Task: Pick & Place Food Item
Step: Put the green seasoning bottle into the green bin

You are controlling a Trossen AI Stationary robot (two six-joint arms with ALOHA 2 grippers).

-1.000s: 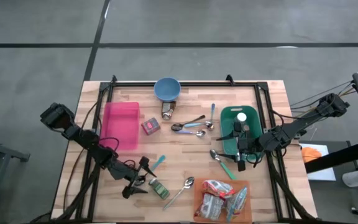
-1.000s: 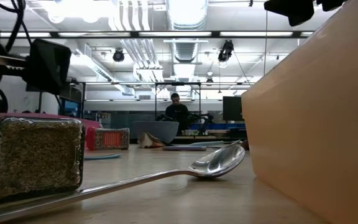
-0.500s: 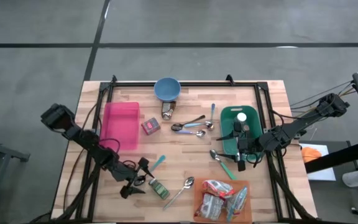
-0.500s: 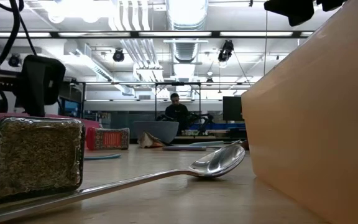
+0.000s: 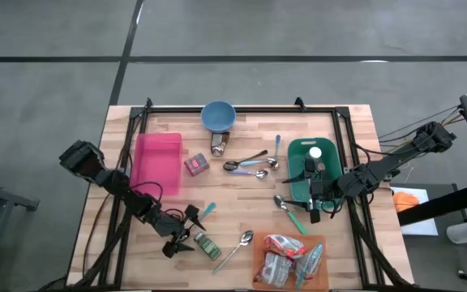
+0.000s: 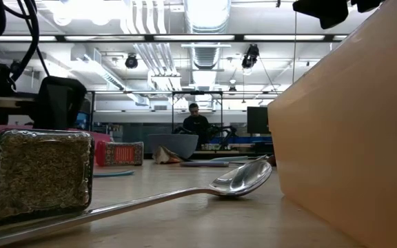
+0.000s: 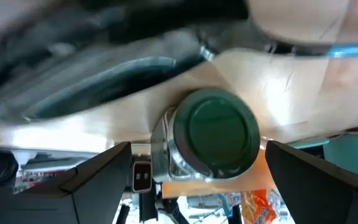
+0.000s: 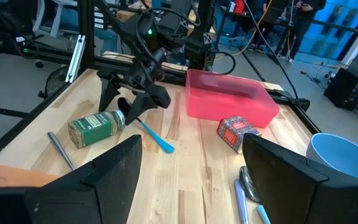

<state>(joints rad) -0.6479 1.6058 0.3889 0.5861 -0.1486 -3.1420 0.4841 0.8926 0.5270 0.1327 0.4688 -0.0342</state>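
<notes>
The jar's green lid [image 7: 216, 134] is a little off-centre but already between the ends of my left gripper's open fingers, so next I close them on the lid right here.
A glass spice jar [image 5: 207, 245] with a green lid [image 7: 216, 134] lies on its side on the wooden table, near the front edge, lid end toward my left arm. My left gripper [image 5: 186, 233] is open just at that lid end. In the left wrist view its fingers [image 7: 98, 180] stand on either side of the lid with a gap on each side. The right wrist view shows the jar [image 8: 95, 129] in front of the left gripper [image 8: 132, 93]. My right gripper [image 5: 312, 212] hangs open at the near end of the green tray [image 5: 298, 154], with nothing between its fingers.
A teal spoon [image 5: 207, 211] lies just beyond the jar and a metal spoon [image 5: 242, 243] to its right. An orange tray [image 5: 324, 280] of snack packets sits at the front right. Pink bin [image 5: 159, 162], red box [image 5: 195, 165], blue bowl [image 5: 218, 116] and more spoons [image 5: 250, 164] lie farther back.
My left gripper has sunk toward the table and edged closer to the jar's lid end, staying open. The jar has not moved.
</notes>
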